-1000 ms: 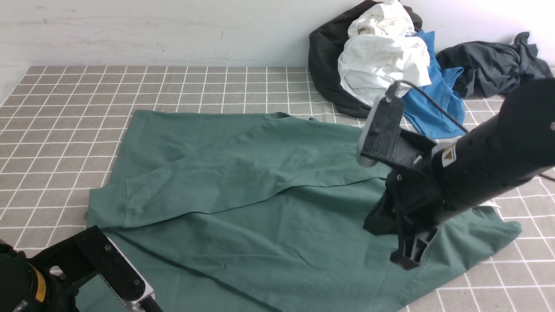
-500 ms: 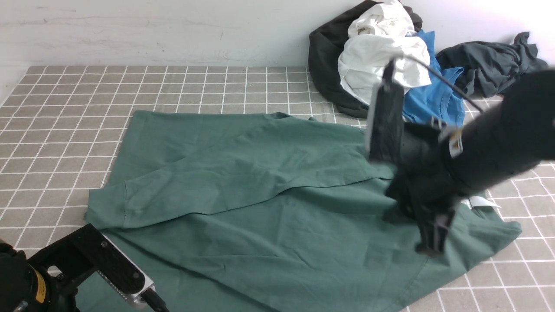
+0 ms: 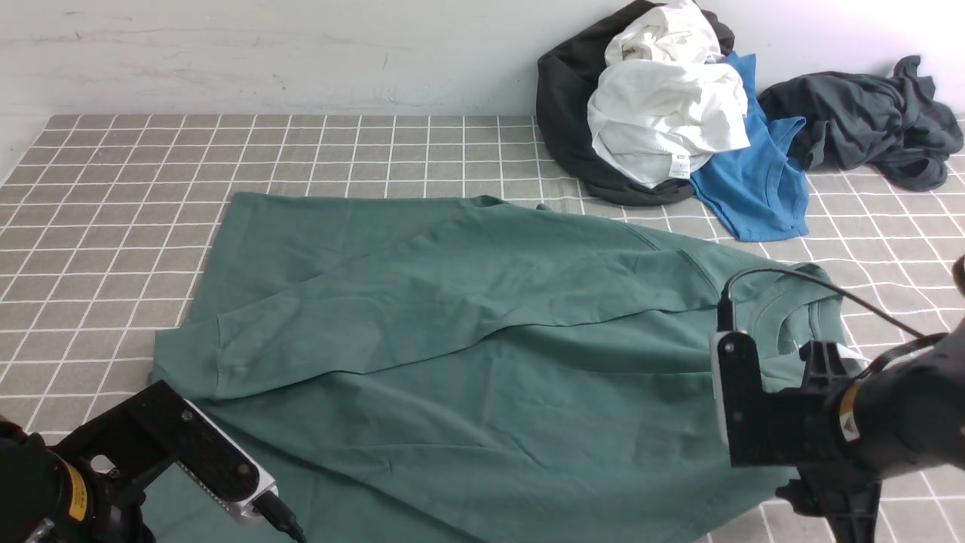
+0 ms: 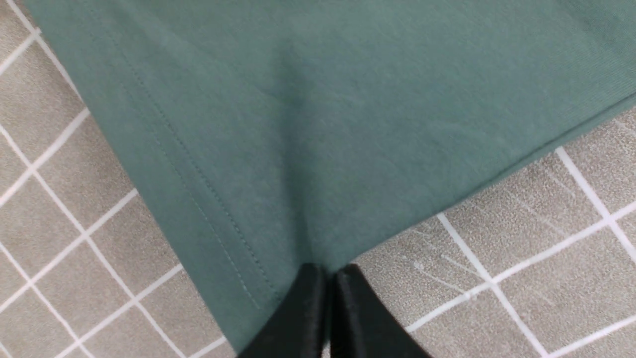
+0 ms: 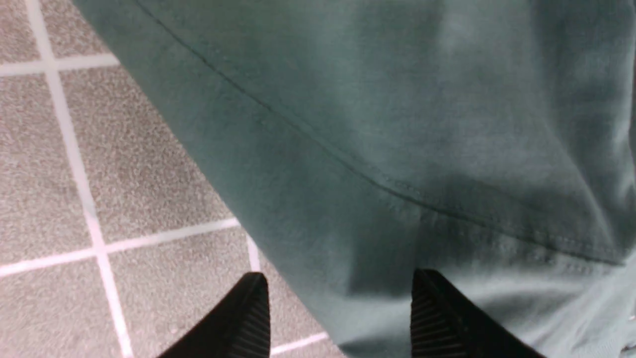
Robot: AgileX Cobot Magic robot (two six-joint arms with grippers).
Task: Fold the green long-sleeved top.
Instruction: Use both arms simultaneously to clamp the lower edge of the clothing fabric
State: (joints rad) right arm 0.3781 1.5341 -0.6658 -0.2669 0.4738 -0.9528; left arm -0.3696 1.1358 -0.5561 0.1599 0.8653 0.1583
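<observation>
The folded sleeve's end juts out beyond the hem of the top, so the sleeve will still show when I fold over the near side of the top.
The green long-sleeved top lies spread flat over the checked table, with its ribbed neck and white label at the right. One sleeve is folded across its body. My left gripper is shut on the top's near left hem corner; its arm shows at the front view's lower left. My right gripper is open, its jaws straddling the top's seamed edge low over the table, near the collar end at the lower right.
A pile of clothes lies at the back right by the wall: a black garment, a white one, a bright blue T-shirt and a dark grey-black garment. Bare checked cloth shows at the left.
My right arm has swung from over the top's right part down to the near right edge, uncovering the neck and label. My left arm has barely shifted.
</observation>
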